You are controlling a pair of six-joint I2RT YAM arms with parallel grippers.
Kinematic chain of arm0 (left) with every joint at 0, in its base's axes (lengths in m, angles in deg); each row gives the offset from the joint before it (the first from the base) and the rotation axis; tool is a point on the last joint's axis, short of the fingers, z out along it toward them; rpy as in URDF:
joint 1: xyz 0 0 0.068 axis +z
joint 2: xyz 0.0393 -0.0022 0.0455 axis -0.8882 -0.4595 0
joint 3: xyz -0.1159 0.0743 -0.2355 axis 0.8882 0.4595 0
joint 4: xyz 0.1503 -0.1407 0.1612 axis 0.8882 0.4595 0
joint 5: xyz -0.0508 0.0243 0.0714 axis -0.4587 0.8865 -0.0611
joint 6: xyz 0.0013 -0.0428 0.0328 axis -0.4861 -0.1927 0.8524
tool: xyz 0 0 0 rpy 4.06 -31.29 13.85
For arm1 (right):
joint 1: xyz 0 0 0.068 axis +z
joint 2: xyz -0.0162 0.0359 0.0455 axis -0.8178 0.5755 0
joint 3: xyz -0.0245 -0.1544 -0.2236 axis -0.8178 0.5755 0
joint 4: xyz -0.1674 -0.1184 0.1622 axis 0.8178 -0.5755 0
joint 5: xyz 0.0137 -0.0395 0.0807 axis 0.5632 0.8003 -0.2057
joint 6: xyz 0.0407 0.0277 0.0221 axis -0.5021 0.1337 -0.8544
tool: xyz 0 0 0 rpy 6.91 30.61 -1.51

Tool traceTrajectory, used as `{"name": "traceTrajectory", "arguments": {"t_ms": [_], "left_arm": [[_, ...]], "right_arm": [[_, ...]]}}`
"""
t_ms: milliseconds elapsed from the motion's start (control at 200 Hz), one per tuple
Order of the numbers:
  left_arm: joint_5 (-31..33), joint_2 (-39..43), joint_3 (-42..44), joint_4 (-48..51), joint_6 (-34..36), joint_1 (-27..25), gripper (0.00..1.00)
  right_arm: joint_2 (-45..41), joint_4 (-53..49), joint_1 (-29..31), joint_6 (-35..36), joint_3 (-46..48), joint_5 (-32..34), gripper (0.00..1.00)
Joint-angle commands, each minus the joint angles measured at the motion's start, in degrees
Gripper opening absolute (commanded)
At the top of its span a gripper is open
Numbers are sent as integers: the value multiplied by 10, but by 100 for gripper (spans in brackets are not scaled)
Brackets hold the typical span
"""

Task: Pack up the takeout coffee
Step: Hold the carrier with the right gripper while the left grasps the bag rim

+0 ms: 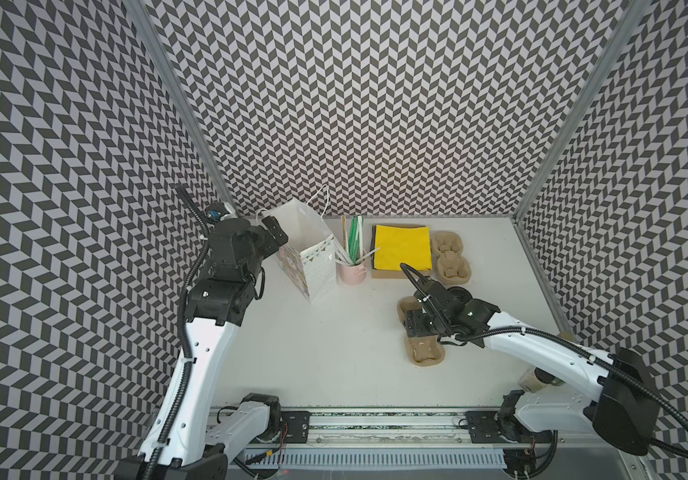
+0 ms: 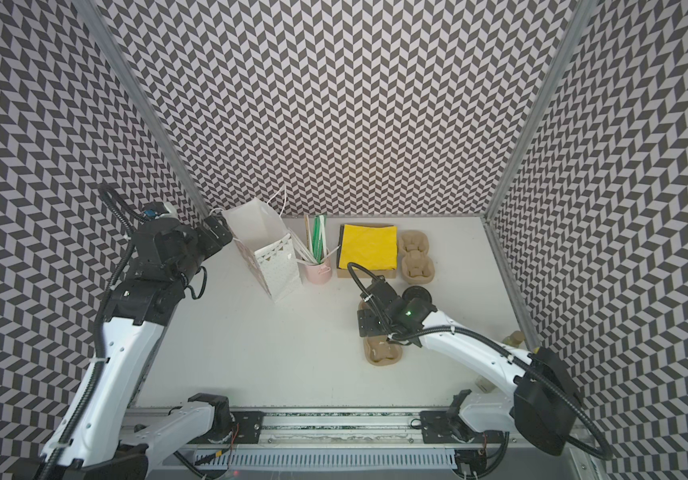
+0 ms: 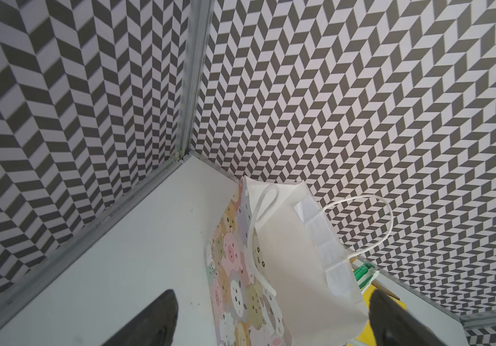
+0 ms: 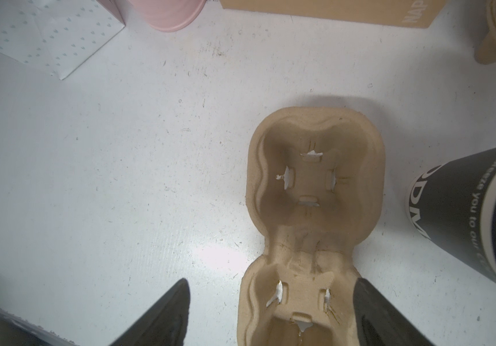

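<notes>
The paper gift bag is standing crooked, far from the carrier. Next, I pinch the bag's printed side with my left gripper and pull the bag square beside the carrier.
The takeout coffee, a black paper cup with white lettering, stands beside a brown two-cup pulp carrier. Only its black lid shows behind the right wrist in both top views. My right gripper is open above the carrier, whose near well lies between the fingers. My left gripper is open near the top of the upright paper gift bag, its fingers still short of the bag's printed wall.
A pink cup with straws stands right of the bag. Beyond it are a box of yellow napkins and a stack of pulp carriers. Patterned walls close in three sides.
</notes>
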Motion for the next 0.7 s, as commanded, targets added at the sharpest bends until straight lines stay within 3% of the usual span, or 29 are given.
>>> {"name": "traceTrajectory", "arguments": {"t_ms": [0,255,516,691], "left_arm": [[-98,-36,-13,29,-38,25,98],[-169,-97,-10,7,-41,30,91],[-164,-111,5,-8,-34,20,81],[-154,-110,32,-24,-29,19,65]], "right_arm": [[-27,1,5,1,-4,5,85],[-61,-5,18,-5,-5,13,88],[-53,-8,43,-12,-1,33,89],[-52,-6,48,-10,-3,33,89]]}}
